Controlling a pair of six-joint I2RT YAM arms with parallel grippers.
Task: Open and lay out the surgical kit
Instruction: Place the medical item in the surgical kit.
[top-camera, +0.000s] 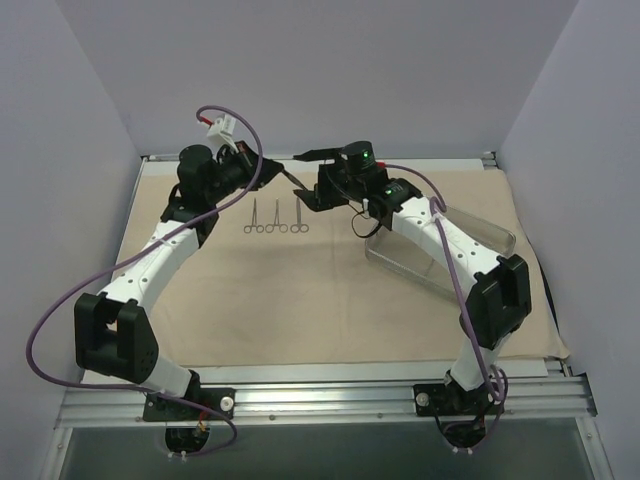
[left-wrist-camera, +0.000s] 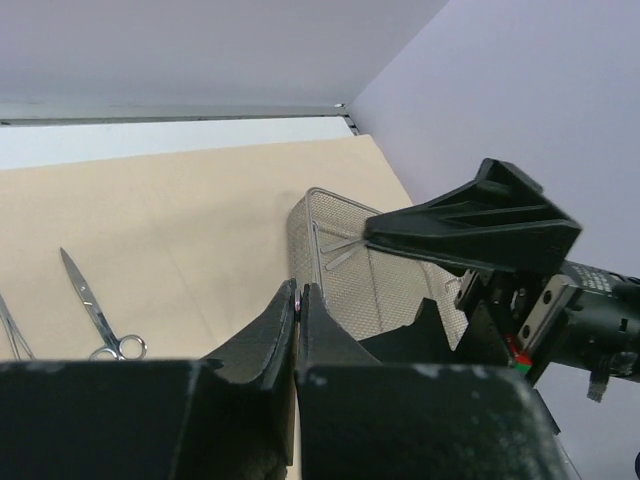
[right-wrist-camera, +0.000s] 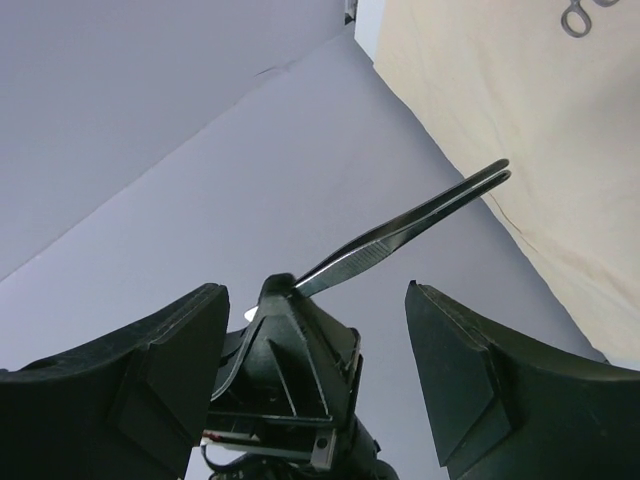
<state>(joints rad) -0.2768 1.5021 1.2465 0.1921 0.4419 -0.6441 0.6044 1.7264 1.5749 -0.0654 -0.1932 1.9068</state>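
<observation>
My right gripper should take hold of the tweezers (right-wrist-camera: 432, 217) by their free part (right-wrist-camera: 362, 258) and straighten them before my left gripper lays them out, because they slant out of my left gripper.
The beige cloth (top-camera: 330, 290) lies spread over the table. Three scissor-handled instruments (top-camera: 277, 220) lie side by side on it at the back. My left gripper (top-camera: 272, 170) is shut on slim metal tweezers (top-camera: 290, 178) and holds them in the air; in the right wrist view the tweezers (right-wrist-camera: 400, 230) stick out of it. My right gripper (top-camera: 303, 175) is open and empty, its jaws standing either side of the left gripper and tweezers (right-wrist-camera: 315, 290). The metal mesh tray (top-camera: 490, 235) lies at the right, and in the left wrist view (left-wrist-camera: 390, 300) a slim metal piece (left-wrist-camera: 340, 252) lies in it.
The cloth (left-wrist-camera: 180, 220) reaches the table's side walls but not its back rail. One pair of scissors (left-wrist-camera: 95, 310) lies to the right and in front of the left gripper (left-wrist-camera: 298, 290). My right forearm passes over the tray. The metal frame edge (top-camera: 330, 375) runs along the near side.
</observation>
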